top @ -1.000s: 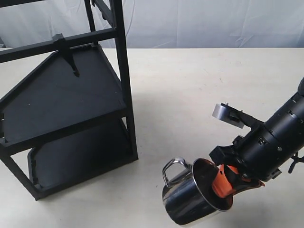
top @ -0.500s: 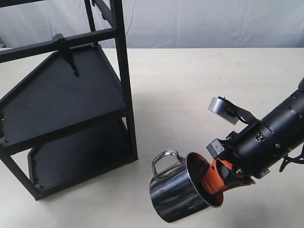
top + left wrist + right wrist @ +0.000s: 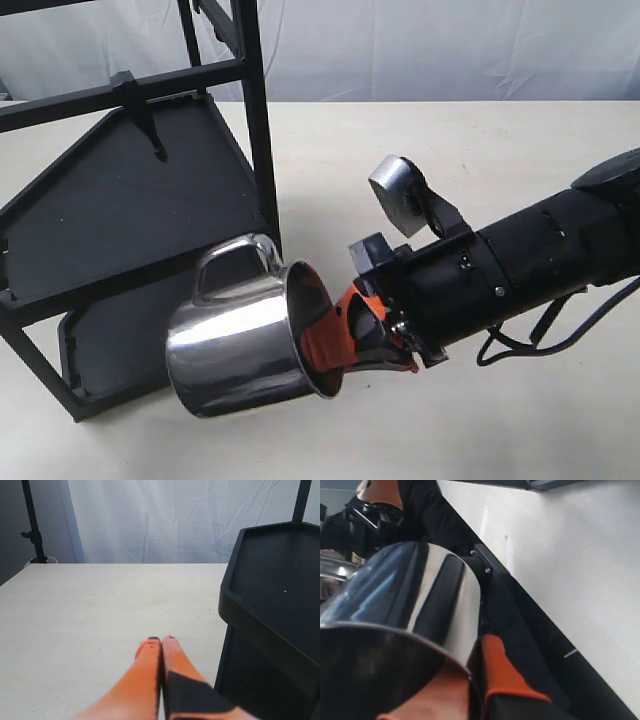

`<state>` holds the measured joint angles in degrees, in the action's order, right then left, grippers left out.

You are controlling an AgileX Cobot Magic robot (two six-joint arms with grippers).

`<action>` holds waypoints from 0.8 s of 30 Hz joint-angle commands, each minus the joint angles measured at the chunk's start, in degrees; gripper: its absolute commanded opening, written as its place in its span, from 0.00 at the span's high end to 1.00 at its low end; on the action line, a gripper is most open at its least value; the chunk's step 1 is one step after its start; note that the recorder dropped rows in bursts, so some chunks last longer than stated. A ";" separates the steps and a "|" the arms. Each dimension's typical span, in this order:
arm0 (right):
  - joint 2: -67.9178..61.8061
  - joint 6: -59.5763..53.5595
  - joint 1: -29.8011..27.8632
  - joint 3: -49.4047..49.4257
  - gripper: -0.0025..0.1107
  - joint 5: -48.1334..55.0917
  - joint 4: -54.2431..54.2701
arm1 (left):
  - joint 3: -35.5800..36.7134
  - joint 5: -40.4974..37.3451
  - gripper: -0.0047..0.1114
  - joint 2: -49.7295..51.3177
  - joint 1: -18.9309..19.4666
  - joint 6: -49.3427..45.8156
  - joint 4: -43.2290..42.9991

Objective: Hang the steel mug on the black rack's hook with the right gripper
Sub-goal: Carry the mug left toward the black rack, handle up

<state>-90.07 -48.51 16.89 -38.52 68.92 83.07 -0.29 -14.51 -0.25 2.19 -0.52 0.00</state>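
The steel mug's handle (image 3: 238, 247) is well below the tip of the hook. Next, my right gripper lifts the mug and moves its handle over the hook (image 3: 143, 122) before lowering it.
The steel mug (image 3: 235, 345) hangs in the air, tipped on its side with its handle (image 3: 232, 262) up, right in front of the black rack's (image 3: 262, 160) near post. My right gripper (image 3: 328, 343) is shut on the mug's rim, one orange finger inside and one outside. In the right wrist view the mug (image 3: 415, 600) fills the left half of the frame with the outer finger (image 3: 502, 670) against its wall. The hook (image 3: 150, 125) sticks down from the upper crossbar, up and left of the mug. My left gripper (image 3: 161, 641) is shut on nothing, beside a rack shelf (image 3: 270, 590).
The rack's two shelves (image 3: 130, 210) stand at the left of the beige table (image 3: 420, 170). A white curtain (image 3: 430, 45) runs behind. The right arm's cables (image 3: 545, 335) trail over the table on the right.
The right arm has swung left and lifted the mug from low on the table near the right to just in front of the rack's post. The left gripper's earlier state is not shown.
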 commanded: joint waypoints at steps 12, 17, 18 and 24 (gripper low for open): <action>0.16 -1.67 0.90 -7.19 0.99 1.04 10.55 | 0.29 0.80 0.96 0.25 -0.03 0.11 0.39; 0.16 0.63 1.87 -9.53 0.99 1.04 7.73 | 0.29 0.80 0.96 0.25 -0.03 0.11 0.39; 0.16 0.63 2.63 -9.80 0.99 1.04 7.63 | 0.29 0.80 0.96 0.25 -0.03 0.11 0.39; -2.12 1.03 5.54 -9.94 0.99 1.04 8.49 | 0.29 0.80 0.96 0.25 -0.03 0.11 0.39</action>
<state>-91.10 -47.57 21.33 -48.05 68.90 90.35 -0.29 -14.51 -0.25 2.19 -0.52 0.00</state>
